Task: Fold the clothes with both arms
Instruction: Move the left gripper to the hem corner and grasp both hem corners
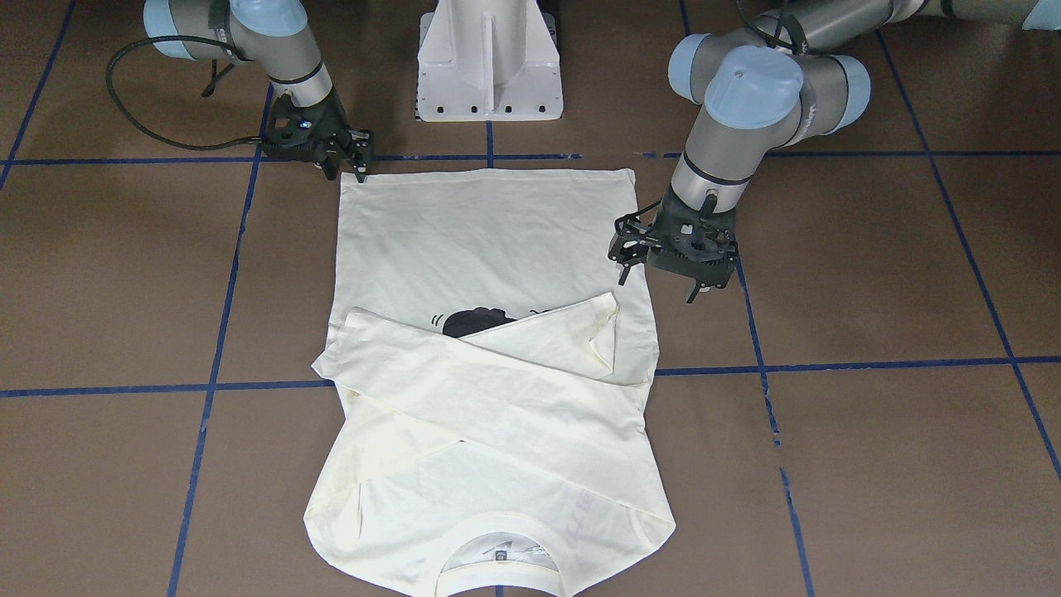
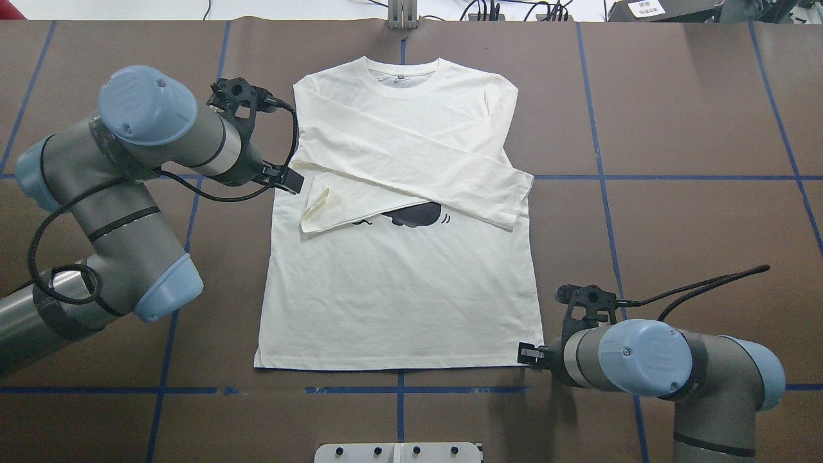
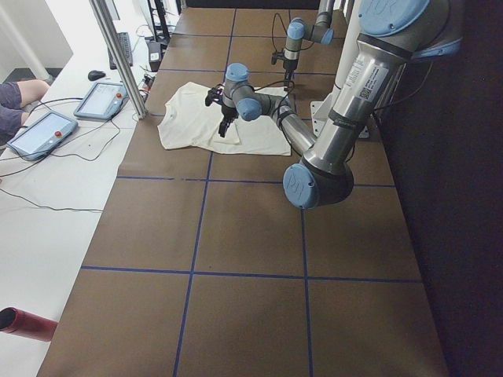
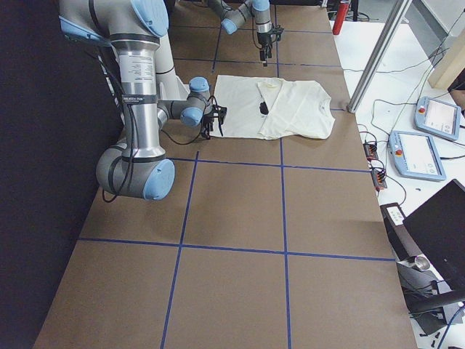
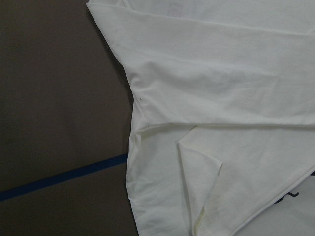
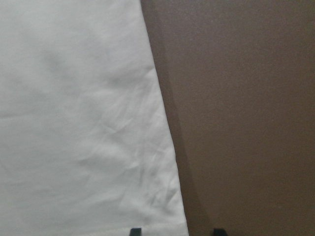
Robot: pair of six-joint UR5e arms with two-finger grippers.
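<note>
I expect the hem [image 1: 487, 173] to cover the folded sleeves but leave the collar [image 1: 500, 526] in view when I fold the hem, because the collar lies well past the sleeves.
The cream-white T-shirt [image 2: 398, 283] lies flat on the brown table, print side up. Both long sleeves [image 1: 497, 390] are folded across the chest and hide most of the black cat print [image 2: 415, 215]. My left gripper [image 1: 623, 253] hovers open beside the shirt's side edge, near the cuff of the lower sleeve [image 2: 315, 209]. The left wrist view shows that edge and cuff fold [image 5: 197, 167] and no fingers. At the hem corner on the other side, my right gripper [image 2: 527, 354] stands open. Its two fingertips [image 6: 135, 230] straddle the shirt's edge [image 6: 167, 147] with nothing gripped.
The white pedestal base [image 1: 489, 62] stands just behind the hem. Blue tape lines [image 2: 643, 177] cross the table. A side bench holds tablets [image 3: 43, 133] and a metal post [image 3: 118, 55], with a person's arm [image 3: 16, 94] nearby. A red cylinder [image 3: 23, 323] lies at the bench's near end.
</note>
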